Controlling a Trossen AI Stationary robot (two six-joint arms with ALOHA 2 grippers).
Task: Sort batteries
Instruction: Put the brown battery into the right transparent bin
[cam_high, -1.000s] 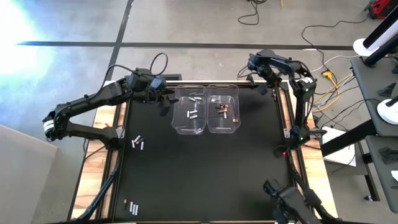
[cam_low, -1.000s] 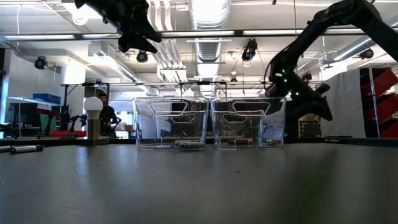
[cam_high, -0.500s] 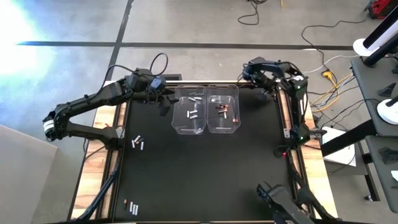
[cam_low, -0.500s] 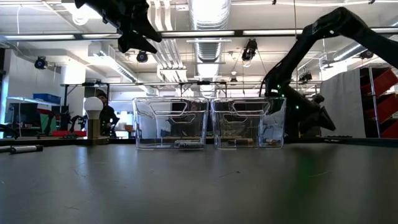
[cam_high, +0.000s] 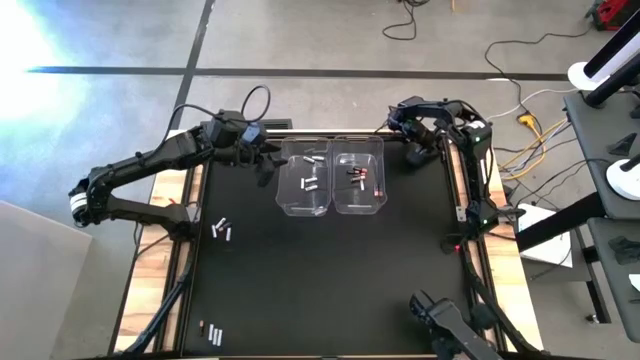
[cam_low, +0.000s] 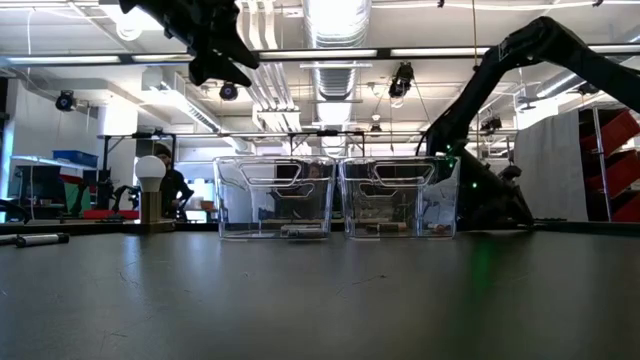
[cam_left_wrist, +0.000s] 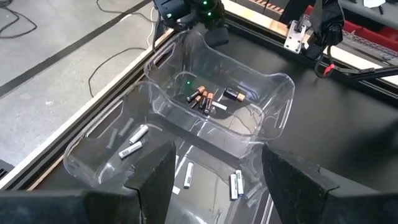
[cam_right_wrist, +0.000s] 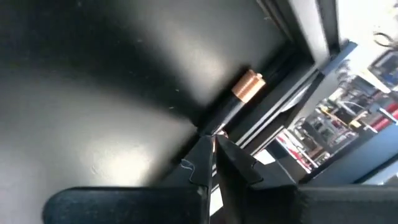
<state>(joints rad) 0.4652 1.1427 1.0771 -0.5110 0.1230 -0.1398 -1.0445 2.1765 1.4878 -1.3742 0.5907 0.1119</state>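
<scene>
The small battery's copper end is just ahead of my right gripper's shut fingers, so I should open them and then close them around that copper end.
Two clear bins stand side by side at the table's far middle. The left bin (cam_high: 284, 178) holds silvery-white batteries (cam_left_wrist: 134, 142); the right bin (cam_high: 381, 180) holds dark copper-ended ones (cam_left_wrist: 202, 98). My left gripper (cam_left_wrist: 217, 186) hangs open high above the left bin's left side (cam_low: 215, 45). My right gripper (cam_right_wrist: 211, 144) is shut, low over the mat at the far right corner (cam_high: 415, 152), just right of the right bin. Its tips stand at the dark end of a copper-capped battery (cam_right_wrist: 239, 93) lying along the table's edge rail. My right gripper's shut fingertips (cam_right_wrist: 205, 140) stand at the battery's dark end (cam_right_wrist: 219, 124), coming slanting down and along its length. The battery lies flat on the mat by the rail. Whether the tips touch it, I cannot tell.
Loose batteries lie on the mat at the left (cam_high: 222, 230) and at the near left corner (cam_high: 210, 333). A metal knob with a white ball (cam_low: 150, 190) stands at the far left. A raised rail (cam_right_wrist: 273, 68) borders the mat beside my right gripper.
My right gripper has come down from above the far right corner to just over the mat beside the right bin, rolling a little and staying shut. The bins and the batteries in them have not moved.
</scene>
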